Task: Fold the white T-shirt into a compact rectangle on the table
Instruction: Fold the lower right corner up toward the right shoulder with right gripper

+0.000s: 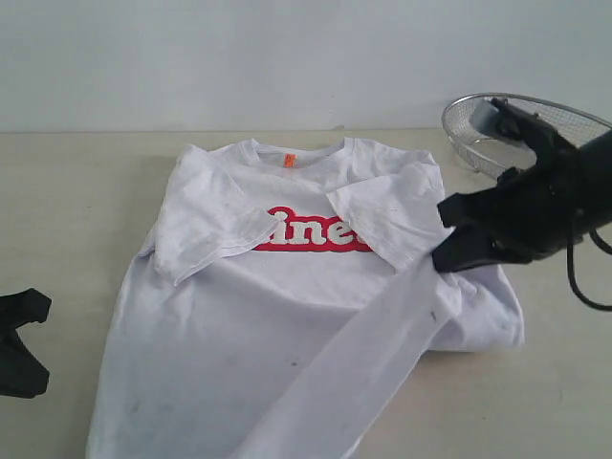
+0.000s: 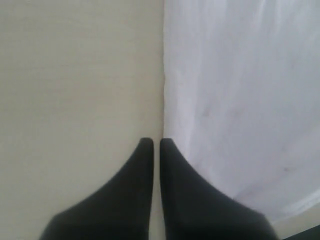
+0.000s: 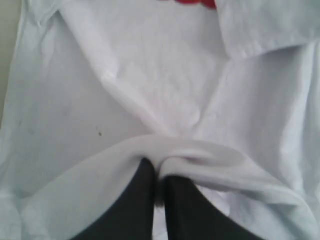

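Note:
I should keep carrying the lifted cloth until it reaches the shirt's shoulder [image 1: 413,163], since the sleeve [image 1: 387,210] next to my right gripper is folded flat on the shirt.
The white T-shirt [image 1: 268,316] lies front up on the table [image 1: 67,210], red lettering [image 1: 311,232] across the chest, orange tag at the collar, both sleeves folded inward. My right gripper [image 1: 442,251] is shut on the shirt's bottom hem, near its right corner, and holds it lifted, so a band of cloth [image 1: 382,344] stretches from the jaws down toward the front left. In the right wrist view the cloth [image 3: 200,157] bunches over my right gripper [image 3: 159,167]. My left gripper [image 1: 24,330] rests at the table's left edge, shut and empty; in its wrist view my left gripper [image 2: 156,142] sits right beside the shirt's edge [image 2: 240,100].
A round silver wire-mesh basket [image 1: 469,129] stands at the back right, behind my right arm. A light grey wall [image 1: 287,57] runs along the table's far edge. Bare tabletop [image 1: 564,382] shows to the right of the shirt.

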You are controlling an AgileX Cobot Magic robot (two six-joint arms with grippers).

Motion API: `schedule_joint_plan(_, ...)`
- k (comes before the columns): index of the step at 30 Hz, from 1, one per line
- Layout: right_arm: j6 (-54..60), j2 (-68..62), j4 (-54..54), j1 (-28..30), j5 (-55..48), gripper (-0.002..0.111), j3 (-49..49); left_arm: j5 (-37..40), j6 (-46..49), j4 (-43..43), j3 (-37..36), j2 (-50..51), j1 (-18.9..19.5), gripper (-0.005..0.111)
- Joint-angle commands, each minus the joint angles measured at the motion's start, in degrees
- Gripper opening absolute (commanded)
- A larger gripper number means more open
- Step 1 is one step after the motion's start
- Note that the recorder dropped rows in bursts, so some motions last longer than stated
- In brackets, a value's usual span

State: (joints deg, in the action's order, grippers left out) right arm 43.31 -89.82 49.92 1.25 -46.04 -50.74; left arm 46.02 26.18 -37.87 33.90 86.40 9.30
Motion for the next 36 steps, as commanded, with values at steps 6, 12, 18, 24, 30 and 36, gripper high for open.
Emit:
schedule_joint_plan(6,0.1,-2.3,0.4,0.2,2.5,0.0,-9.6,-0.2,0.4,-0.1,0.0,0.0,0.2,0.005)
schedule_joint_plan(12,1.3,-8.3,0.5,0.2,2.7,0.0,-16.4,0.0,0.4,0.4,0.0,0.0,0.2,0.005)
schedule_joint_plan(18,1.0,-14.6,0.5,0.2,3.2,0.0,-24.2,0.0,0.4,0.4,0.0,0.0,0.2,0.005)
schedule_joint_plan(24,0.7,-20.3,0.5,0.2,5.4,0.0,-30.3,0.0,0.4,0.4,0.0,0.0,0.2,0.005)
schedule_joint_plan(30,-0.4,-26.0,0.5,0.2,8.8,0.0,-34.2,-0.4,0.4,0.8,0.0,0.0,0.2,0.005)
schedule_joint_plan(36,-1.0,-29.1,0.5,0.2,16.4,0.0,-34.6,-2.4,0.4,1.0,0.2,0.0,0.2,0.005)
